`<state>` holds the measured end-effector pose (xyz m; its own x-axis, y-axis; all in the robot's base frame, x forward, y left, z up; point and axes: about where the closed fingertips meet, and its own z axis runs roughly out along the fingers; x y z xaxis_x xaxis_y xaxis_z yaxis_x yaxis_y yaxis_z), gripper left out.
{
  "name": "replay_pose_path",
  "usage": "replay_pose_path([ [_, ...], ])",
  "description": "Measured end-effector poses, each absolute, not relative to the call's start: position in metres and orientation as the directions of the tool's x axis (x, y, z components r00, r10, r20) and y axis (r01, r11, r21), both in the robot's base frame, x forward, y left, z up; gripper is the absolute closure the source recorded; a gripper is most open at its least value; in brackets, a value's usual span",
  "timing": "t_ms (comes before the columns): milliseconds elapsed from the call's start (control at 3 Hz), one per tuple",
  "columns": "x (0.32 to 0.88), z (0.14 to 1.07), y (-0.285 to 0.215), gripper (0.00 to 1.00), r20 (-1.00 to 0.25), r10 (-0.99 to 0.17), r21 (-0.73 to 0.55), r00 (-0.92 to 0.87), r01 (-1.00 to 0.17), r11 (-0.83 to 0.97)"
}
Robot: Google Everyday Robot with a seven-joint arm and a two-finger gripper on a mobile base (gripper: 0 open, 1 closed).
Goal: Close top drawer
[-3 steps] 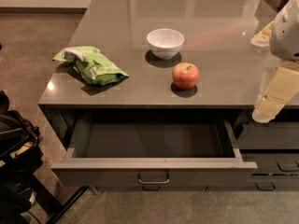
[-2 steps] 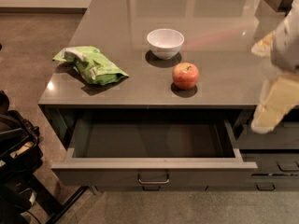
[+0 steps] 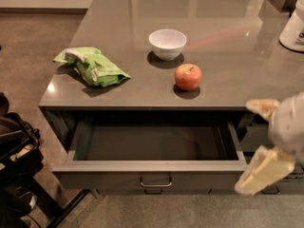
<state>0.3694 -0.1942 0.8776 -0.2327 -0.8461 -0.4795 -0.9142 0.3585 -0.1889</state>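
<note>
My gripper will push the front of the top drawer (image 3: 152,173) off-centre, and the drawer should slide in evenly until it is flush, because its sides (image 3: 231,141) go straight back under the counter.
The top drawer (image 3: 152,175) stands pulled far out from under the grey counter (image 3: 142,94). Its dark inside (image 3: 152,141) is empty, and its metal pull handle (image 3: 155,182) sits mid-front. My gripper (image 3: 260,139) is at the right, just beside the drawer's right front corner, at about the height of the drawer. Its two pale fingers stand apart, one (image 3: 262,107) above and one (image 3: 261,172) below, with nothing between them. The gripper does not touch the drawer.
On the counter are a white bowl (image 3: 167,42), a red apple (image 3: 188,76) and a green snack bag (image 3: 92,66). A white container (image 3: 294,25) stands at the far right. A black object (image 3: 14,160) sits on the floor at left. Slimmer drawer fronts (image 3: 266,190) lie below and to the right.
My gripper has dropped from beside the counter's right edge down to the level of the open drawer's right front corner. The drawer and the counter objects have not moved.
</note>
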Motion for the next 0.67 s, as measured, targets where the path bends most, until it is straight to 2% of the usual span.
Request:
replay_pose_path([
  [333, 0.359, 0.809, -0.164, 0.00, -0.603, -0.739, -0.085, -0.301, -0.896, 0.435],
  [667, 0.353, 0.777, -0.159, 0.18, -0.611, -0.710, -0.056, -0.349, -0.877, 0.478],
])
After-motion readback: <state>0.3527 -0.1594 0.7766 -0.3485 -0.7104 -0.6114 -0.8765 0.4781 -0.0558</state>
